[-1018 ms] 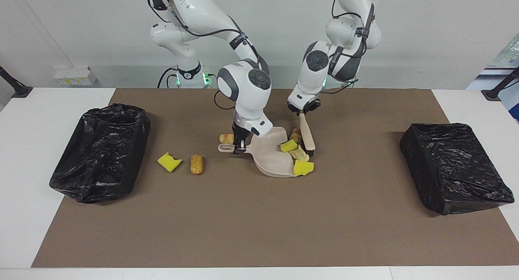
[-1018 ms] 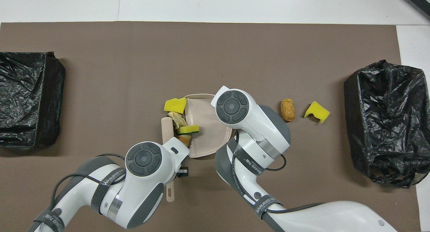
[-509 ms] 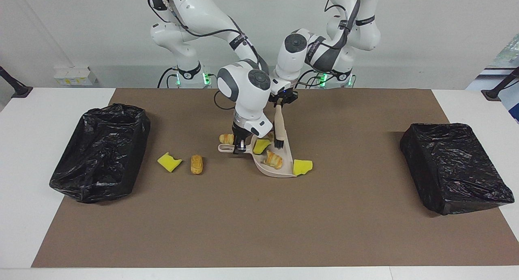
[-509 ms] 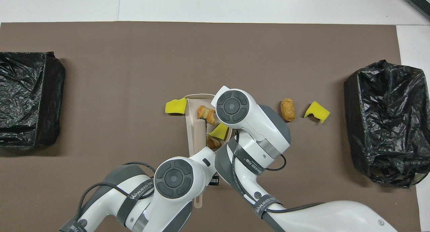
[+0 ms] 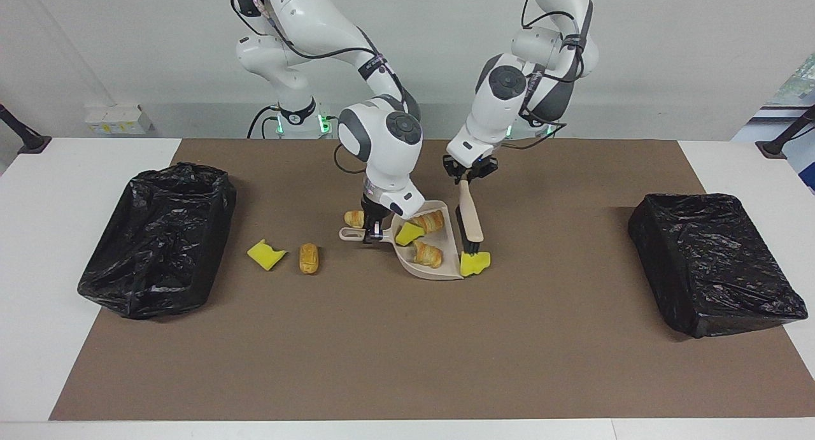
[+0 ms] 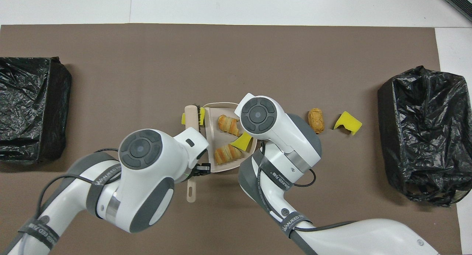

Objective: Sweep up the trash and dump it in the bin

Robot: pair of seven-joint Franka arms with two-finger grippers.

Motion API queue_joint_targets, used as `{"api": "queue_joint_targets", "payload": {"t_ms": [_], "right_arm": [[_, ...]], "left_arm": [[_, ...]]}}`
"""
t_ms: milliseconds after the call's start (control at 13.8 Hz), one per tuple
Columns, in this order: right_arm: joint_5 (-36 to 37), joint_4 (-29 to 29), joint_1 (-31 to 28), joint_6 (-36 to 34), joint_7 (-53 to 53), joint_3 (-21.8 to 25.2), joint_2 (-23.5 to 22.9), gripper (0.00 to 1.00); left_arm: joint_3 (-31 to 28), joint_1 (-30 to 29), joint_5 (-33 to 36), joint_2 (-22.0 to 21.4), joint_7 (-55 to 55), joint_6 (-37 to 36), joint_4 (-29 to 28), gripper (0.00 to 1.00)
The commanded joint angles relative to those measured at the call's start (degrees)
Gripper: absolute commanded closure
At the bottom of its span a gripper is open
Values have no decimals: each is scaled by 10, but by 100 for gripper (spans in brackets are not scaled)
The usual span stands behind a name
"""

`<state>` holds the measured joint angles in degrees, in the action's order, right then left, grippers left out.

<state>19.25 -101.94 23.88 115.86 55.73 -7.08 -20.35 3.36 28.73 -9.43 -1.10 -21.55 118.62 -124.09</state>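
My left gripper should move to the left and angle the brush behind the chunk (image 5: 496,267) before it sweeps, because the brush is lying across the yellow sponge chunk (image 5: 475,263) outside the dustpan's opening.
My right gripper (image 5: 372,230) is shut on the handle of the beige dustpan (image 5: 447,246), which rests on the brown mat. In the pan lie two croissant pieces (image 5: 430,221) (image 5: 426,253) and a yellow sponge chunk (image 5: 409,233). My left gripper (image 5: 468,175) is shut on the handle of the beige brush (image 5: 471,214). Its black bristles touch another yellow sponge chunk (image 5: 475,263) just outside the pan's mouth. A bread piece (image 5: 354,218) lies beside the pan's handle. From overhead, the brush (image 6: 191,116) covers most of that sponge chunk (image 6: 202,116) beside the dustpan (image 6: 213,126).
A yellow sponge chunk (image 5: 265,254) and a bread piece (image 5: 309,258) lie on the mat toward the right arm's end. One black-bagged bin (image 5: 159,236) stands at that end, and another bin (image 5: 713,262) at the left arm's end.
The brush pushed two croissant pieces and a sponge chunk into the pan. It then came out and now stands at the sponge chunk outside the pan's mouth. The right gripper kept the pan.
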Motion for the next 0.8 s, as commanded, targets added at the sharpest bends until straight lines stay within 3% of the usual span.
{"api": "queue_joint_targets", "payload": {"t_ms": [0,364,582,727], "right_arm": [[5,-5,-8,5,-5,-5,-3,100],[4,-5,-8,4,-9,-5,-3,100],[4,-5,-8,4,-10,-5,-3,100],[4,-5,-8,3,-14,-5,-3,100]], "left_arm": [[5,-44,55,12,81,-15,16,100],[4,-128,84,84,265,-30,96,100],[5,-136,101,103,372,-18,103,100],[5,-138,103,117,379,-8,101,100]]}}
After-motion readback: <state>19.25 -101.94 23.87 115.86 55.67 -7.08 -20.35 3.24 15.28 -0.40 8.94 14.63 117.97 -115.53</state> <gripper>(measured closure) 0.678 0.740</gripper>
